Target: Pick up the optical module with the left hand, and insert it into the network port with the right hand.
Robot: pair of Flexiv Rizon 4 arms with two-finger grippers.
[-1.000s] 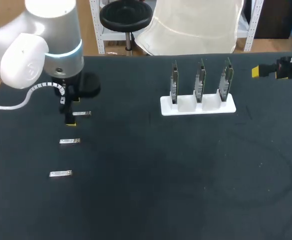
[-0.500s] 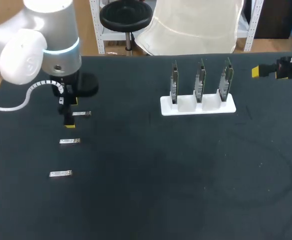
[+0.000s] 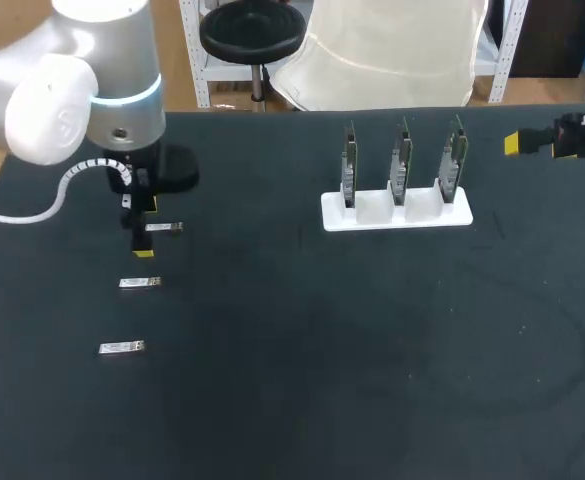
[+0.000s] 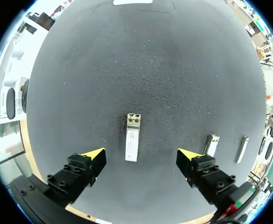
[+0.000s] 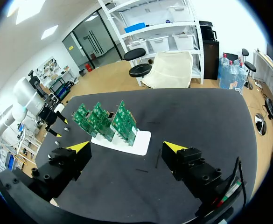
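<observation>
The optical module (image 3: 164,227) should go straight down deep inside the long grey port (image 3: 349,177) when the robot pushes it, because the port stands upright on the green board.
Three small silver optical modules lie in a column at the table's left: the far one (image 3: 164,228), the middle one (image 3: 140,283) and the near one (image 3: 122,347). My left gripper (image 3: 144,227) points down over the far module, open. In the left wrist view that module (image 4: 132,139) lies flat on the mat between the open fingers of the left gripper (image 4: 141,156), touching neither, and the other two modules (image 4: 212,144) (image 4: 242,148) lie off to one side. A white stand (image 3: 396,212) holds three upright green port boards (image 3: 402,160). My right gripper (image 3: 517,144) hangs open at the far right, holding nothing.
In the right wrist view the white stand (image 5: 142,141) with its boards (image 5: 103,119) stands ahead of the open right gripper (image 5: 127,148), with my left arm (image 5: 29,100) beyond it. Black mat covers the table (image 3: 352,360).
The left arm's upper part has shifted a little; its gripper stays over the far module. The right arm has not moved.
</observation>
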